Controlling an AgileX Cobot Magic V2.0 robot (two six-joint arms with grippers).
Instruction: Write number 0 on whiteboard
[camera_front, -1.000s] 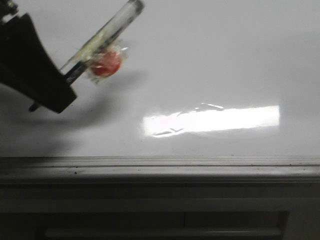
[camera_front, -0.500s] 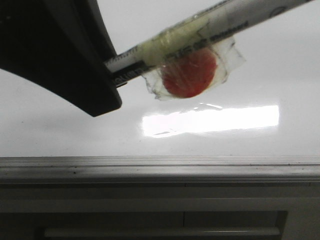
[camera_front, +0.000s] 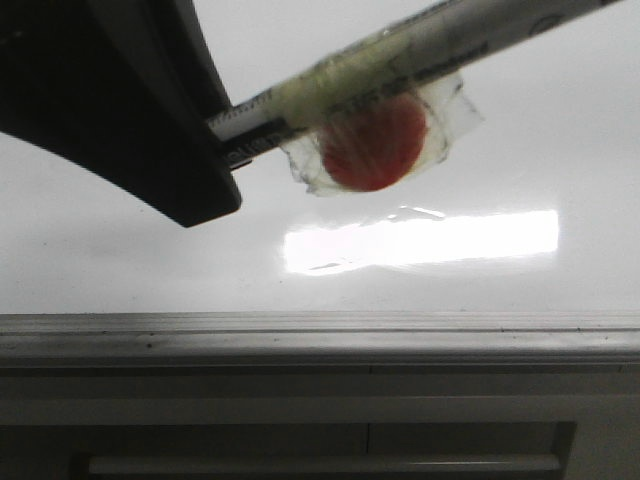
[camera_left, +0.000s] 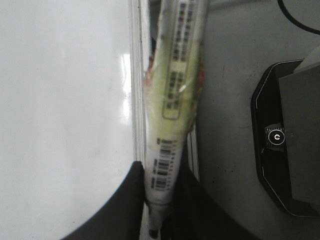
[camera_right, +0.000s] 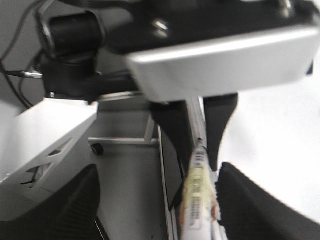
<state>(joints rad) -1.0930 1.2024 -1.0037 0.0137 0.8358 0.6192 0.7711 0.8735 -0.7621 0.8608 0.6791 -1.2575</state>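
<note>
The robot's left gripper is covering the marker's writing end (camera_front: 243, 130), so next the right gripper grabs the marker by the red disc (camera_front: 376, 143) before the left gripper opens and moves back.
My left gripper (camera_front: 225, 140) is shut on a white marker (camera_front: 420, 50) and holds it close to the front camera, above the whiteboard (camera_front: 520, 150). A red disc (camera_front: 372, 143) is taped to the marker with clear tape. In the left wrist view the marker (camera_left: 175, 90) runs out from between the black fingers of the left gripper (camera_left: 157, 200), over the board's grey edge strip (camera_left: 136, 75). My right gripper (camera_right: 160, 205) is open, and the marker (camera_right: 197, 200) lies between its fingers, close to one of them. No number 0 shows on the board.
A bright rectangular glare (camera_front: 420, 240) lies on the board. The grey edge strip (camera_front: 320, 335) runs along the board's near side. A black device (camera_left: 287, 140) sits on the grey surface beside the board. The left arm's silver wrist housing (camera_right: 220, 55) crosses the upper part of the right wrist view.
One second ago the left gripper and marker were small at the far left. They have come toward the camera and to the right. In the last half second they barely shifted.
</note>
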